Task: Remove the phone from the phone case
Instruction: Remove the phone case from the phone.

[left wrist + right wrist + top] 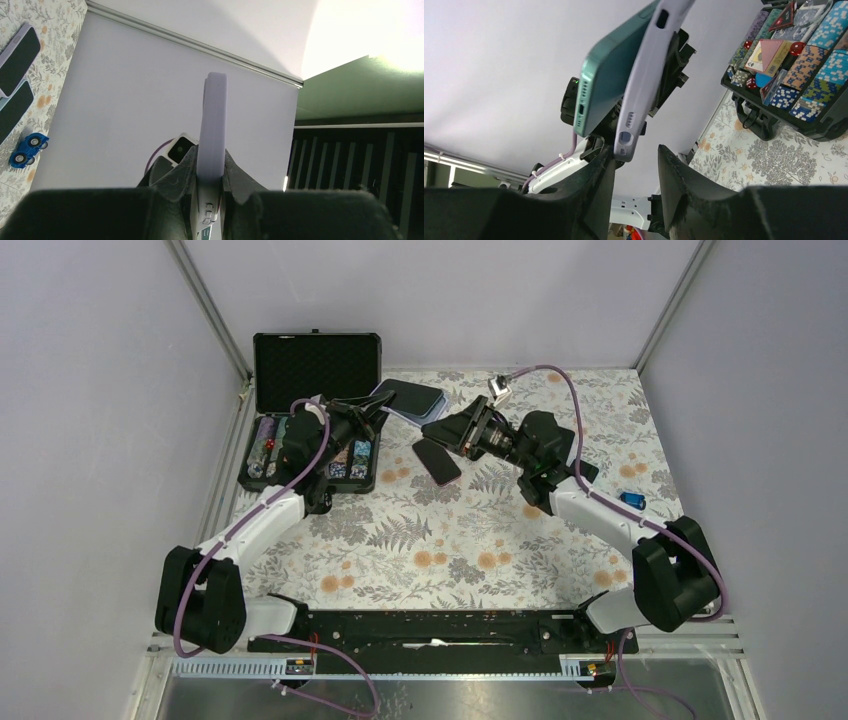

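Note:
I should use my right gripper to take the case's other end and free my left gripper, which is holding the lavender case with the teal phone in it.
My left gripper is shut on the lavender phone case, which I see edge-on in the left wrist view, raised above the table near the back. In the right wrist view the teal phone stands peeled away from the lavender case at its lower end, still seated higher up. In the top view the pair sits between the two grippers. My right gripper is open. The case's bottom corner sits just above its gap, close to the left finger. It holds nothing.
An open black case of poker chips and cards lies at the back left, also in the right wrist view. Another dark phone lies on the floral cloth under the right gripper. A blue toy car sits at the right. Walls enclose the table.

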`<control>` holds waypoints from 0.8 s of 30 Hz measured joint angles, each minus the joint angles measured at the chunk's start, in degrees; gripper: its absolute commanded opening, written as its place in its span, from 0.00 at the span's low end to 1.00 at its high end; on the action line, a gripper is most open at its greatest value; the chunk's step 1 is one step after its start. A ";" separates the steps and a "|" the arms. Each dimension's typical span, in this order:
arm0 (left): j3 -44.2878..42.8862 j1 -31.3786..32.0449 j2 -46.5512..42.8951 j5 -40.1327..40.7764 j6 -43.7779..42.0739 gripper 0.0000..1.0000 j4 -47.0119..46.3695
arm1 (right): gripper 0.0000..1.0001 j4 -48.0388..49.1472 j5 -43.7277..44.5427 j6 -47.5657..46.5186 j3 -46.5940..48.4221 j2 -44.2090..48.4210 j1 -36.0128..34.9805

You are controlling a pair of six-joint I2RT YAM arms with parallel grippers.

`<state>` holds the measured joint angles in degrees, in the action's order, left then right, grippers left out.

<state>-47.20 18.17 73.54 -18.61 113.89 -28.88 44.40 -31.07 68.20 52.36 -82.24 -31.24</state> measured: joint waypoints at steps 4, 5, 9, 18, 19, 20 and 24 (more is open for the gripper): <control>0.00 0.15 0.00 0.02 -0.07 0.00 -0.90 | 0.49 0.35 0.26 1.64 -1.49 0.24 0.39; 0.00 0.26 0.00 0.02 -0.09 0.00 -0.92 | 0.50 0.31 0.46 1.90 -2.01 0.55 0.52; 0.00 1.18 0.00 -0.13 -0.37 0.00 -1.07 | 0.55 0.11 0.59 2.45 -4.48 2.84 1.44; 0.00 1.75 -1.18 -0.50 -3.10 0.00 0.24 | 0.56 1.14 0.50 3.91 -5.42 4.72 4.11; 0.00 1.77 -2.05 -0.92 -4.11 0.00 0.92 | 0.56 1.05 0.63 4.00 -5.42 4.87 4.42; 0.00 1.84 -2.95 -0.94 -4.85 0.00 1.31 | 0.56 0.83 0.61 4.11 -5.42 5.09 4.74; 0.00 1.90 -6.49 -0.81 -8.09 0.00 1.81 | 0.55 -0.13 -0.02 4.11 -5.25 6.58 5.01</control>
<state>-47.20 20.08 67.05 -19.42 105.80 -27.07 44.27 -31.09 72.31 47.11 -75.66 -26.24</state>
